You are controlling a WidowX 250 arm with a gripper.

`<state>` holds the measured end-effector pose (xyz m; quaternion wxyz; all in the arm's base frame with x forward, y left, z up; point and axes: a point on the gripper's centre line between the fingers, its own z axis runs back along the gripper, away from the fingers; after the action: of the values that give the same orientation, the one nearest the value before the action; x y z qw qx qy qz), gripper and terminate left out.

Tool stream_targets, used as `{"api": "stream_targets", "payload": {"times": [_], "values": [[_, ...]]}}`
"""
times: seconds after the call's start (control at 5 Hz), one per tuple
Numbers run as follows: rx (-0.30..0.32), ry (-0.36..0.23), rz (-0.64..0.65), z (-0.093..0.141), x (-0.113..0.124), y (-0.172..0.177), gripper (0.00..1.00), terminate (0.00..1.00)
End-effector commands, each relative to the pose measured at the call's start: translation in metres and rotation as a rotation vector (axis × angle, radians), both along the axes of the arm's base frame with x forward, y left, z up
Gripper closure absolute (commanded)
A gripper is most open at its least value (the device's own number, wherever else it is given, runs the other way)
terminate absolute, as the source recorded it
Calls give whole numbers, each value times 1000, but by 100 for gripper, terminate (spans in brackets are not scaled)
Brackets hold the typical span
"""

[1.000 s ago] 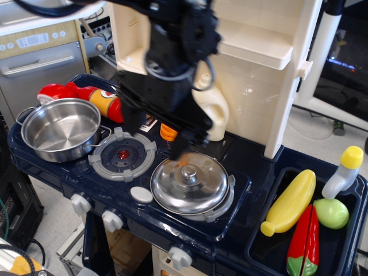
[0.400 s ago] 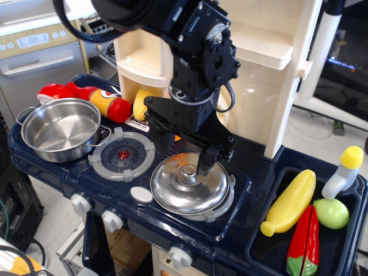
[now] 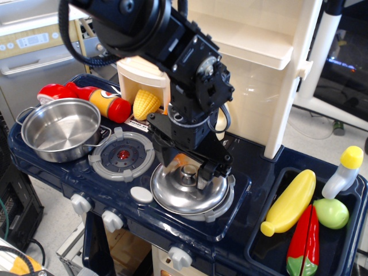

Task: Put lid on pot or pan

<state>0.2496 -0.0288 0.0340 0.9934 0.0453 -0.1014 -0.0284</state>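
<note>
The robot should expect an empty burner hidden under the lid [image 3: 185,195] when it lifts the lid, because the lid's rim sits low against the grey burner ring [image 3: 226,206].
The shiny steel lid [image 3: 185,199] with its round knob [image 3: 188,172] lies on the right burner of the toy stove. My black gripper [image 3: 184,172] is lowered onto it, open, with one finger on each side of the knob; I cannot tell if the fingers touch it. The steel pot [image 3: 60,130] stands empty at the stove's far left corner, well left of the gripper.
A grey burner ring [image 3: 122,155] lies between pot and lid. A red ketchup bottle [image 3: 86,98] and a corn cob [image 3: 146,104] lie behind. The sink [image 3: 270,241] at right holds a yellow vegetable [image 3: 290,202], red pepper [image 3: 305,241], green fruit [image 3: 332,213] and a yellow-capped bottle [image 3: 344,171]. A cream cabinet [image 3: 270,63] rises behind.
The gripper has come down and forward from above the stove's back to the lid, its fingers now straddling the knob. Lid and pot have not moved.
</note>
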Motion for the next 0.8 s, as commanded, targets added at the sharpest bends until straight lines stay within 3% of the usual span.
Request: {"api": "stream_targets", "payload": {"times": [0.0,0.2,0.4,0.6], "values": [[1,-2,11,3,5,-1,100,0],[30,35,35,20,0,-2,100,0],[122,69,65,58,-11,13,100,0],[177,77,58,80,-18,46,100,0]]}}
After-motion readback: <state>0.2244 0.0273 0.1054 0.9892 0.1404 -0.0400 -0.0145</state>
